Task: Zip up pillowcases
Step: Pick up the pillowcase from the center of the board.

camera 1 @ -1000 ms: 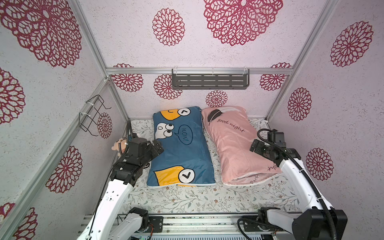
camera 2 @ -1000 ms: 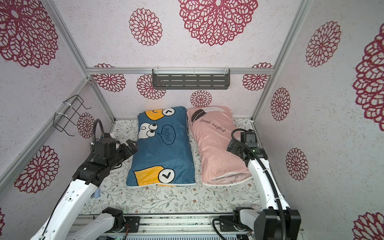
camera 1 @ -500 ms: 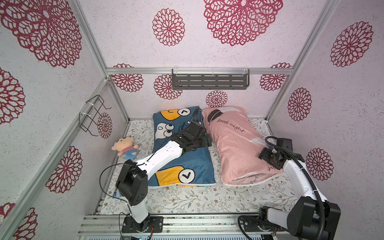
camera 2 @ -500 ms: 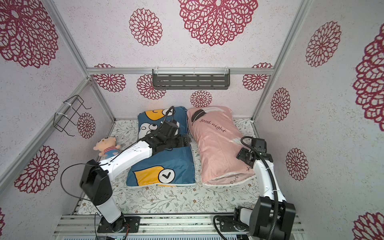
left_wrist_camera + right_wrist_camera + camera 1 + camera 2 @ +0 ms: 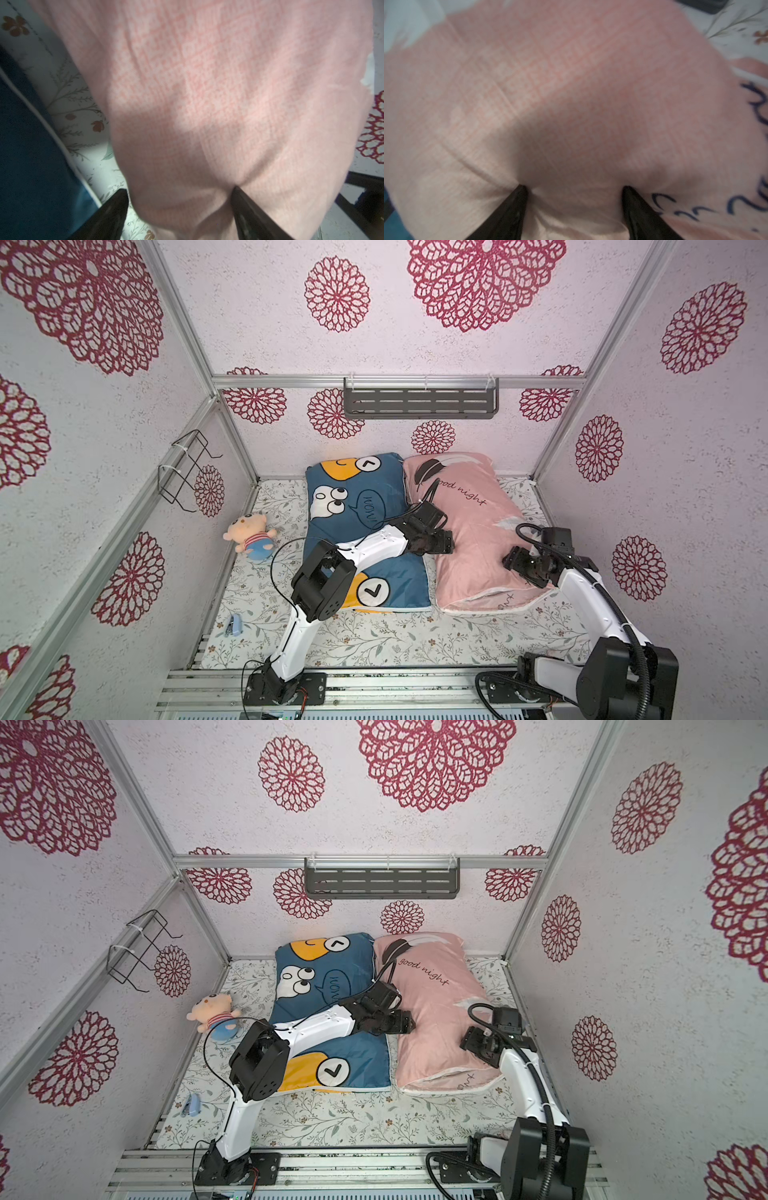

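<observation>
The robot's left gripper should draw the pink edge toward the blue pillowcase before zipping, because the front end of the pink pillowcase slants away from the blue pillowcase.
Two pillowcases lie side by side on the floral cloth. The blue pillowcase is on the left, the pink "good night" pillowcase on the right. My left arm reaches across the blue one. Its gripper is open around the pink case's left edge, with a fat bulge of pink fabric between wide jaws. My right gripper presses into the pink case's right side, and the fabric is creased and bunched between its fingers. No zipper shows in any view.
A small plush doll lies left of the blue pillowcase. A little blue clip sits near the front left corner. A wire rack hangs on the left wall and a grey shelf on the back wall. The floral cloth stretches in front of the pillows.
My left arm swung from the left side across the blue pillowcase to the pink one, uncovering the doll. My right gripper came down onto the pink case. Its jaws narrowed onto fabric.
</observation>
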Motion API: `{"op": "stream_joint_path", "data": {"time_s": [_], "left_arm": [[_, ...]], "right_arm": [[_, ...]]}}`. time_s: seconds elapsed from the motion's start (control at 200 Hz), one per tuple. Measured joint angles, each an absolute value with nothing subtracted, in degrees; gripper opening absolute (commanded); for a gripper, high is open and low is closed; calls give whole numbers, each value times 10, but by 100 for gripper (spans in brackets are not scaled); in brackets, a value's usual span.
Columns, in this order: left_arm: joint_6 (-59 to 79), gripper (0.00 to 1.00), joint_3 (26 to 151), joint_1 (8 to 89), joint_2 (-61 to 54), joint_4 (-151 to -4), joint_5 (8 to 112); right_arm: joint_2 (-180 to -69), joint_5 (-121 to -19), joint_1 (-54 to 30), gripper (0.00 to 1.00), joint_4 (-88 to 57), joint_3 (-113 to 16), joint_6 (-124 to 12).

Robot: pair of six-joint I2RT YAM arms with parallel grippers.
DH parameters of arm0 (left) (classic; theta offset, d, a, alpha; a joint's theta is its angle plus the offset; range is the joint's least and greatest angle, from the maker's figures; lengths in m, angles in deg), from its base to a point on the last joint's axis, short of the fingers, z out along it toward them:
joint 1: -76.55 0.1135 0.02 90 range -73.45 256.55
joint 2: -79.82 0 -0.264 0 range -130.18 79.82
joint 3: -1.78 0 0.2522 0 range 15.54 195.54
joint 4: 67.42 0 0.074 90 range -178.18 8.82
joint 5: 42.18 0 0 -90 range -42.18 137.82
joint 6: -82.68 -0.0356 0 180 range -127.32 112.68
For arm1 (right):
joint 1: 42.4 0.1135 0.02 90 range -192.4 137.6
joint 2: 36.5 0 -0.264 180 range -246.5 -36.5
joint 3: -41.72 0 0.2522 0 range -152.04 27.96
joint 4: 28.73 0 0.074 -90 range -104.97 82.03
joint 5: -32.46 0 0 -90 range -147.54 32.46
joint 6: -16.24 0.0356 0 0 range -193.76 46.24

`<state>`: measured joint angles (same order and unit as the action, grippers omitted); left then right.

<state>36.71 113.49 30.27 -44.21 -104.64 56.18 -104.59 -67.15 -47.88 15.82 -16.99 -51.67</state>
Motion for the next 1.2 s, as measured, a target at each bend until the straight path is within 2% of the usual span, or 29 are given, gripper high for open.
{"op": "stream_joint_path", "data": {"time_s": [0.075,0.23,0.34,0.395,0.505,0.555,0.585,0.676,0.716,0.771,0.856,1.041,1.201], "left_arm": [[369,100,1134,304,-442,-1050,556],[374,98,1093,309,-422,-1042,550],[375,100,1091,307,-417,-1043,546],[372,97,1100,303,-417,-1051,539],[370,87,1131,291,-425,-1052,538],[369,78,1151,286,-436,-1050,541],[369,71,1164,283,-444,-1050,544],[373,39,1193,278,-469,-1049,545],[370,30,1198,278,-477,-1051,541],[370,24,1198,278,-483,-1054,532],[370,18,1196,280,-484,-1055,521],[370,10,1194,286,-484,-1053,503],[368,8,1187,308,-483,-1052,501]], "right_arm": [[-1043,-680,-454,74,158,-162,-516],[-1015,-699,-433,74,165,-148,-512],[-983,-700,-429,75,200,-161,-513],[-965,-696,-429,75,227,-179,-516],[-929,-675,-426,77,283,-223,-520],[-914,-660,-426,78,304,-241,-522],[-905,-651,-426,78,314,-249,-522],[-882,-635,-426,78,332,-259,-522],[-873,-631,-428,78,340,-259,-521],[-862,-625,-431,78,351,-258,-521],[-845,-621,-440,77,364,-258,-518],[-817,-623,-466,74,389,-249,-517],[-803,-645,-473,74,401,-249,-518]]}}
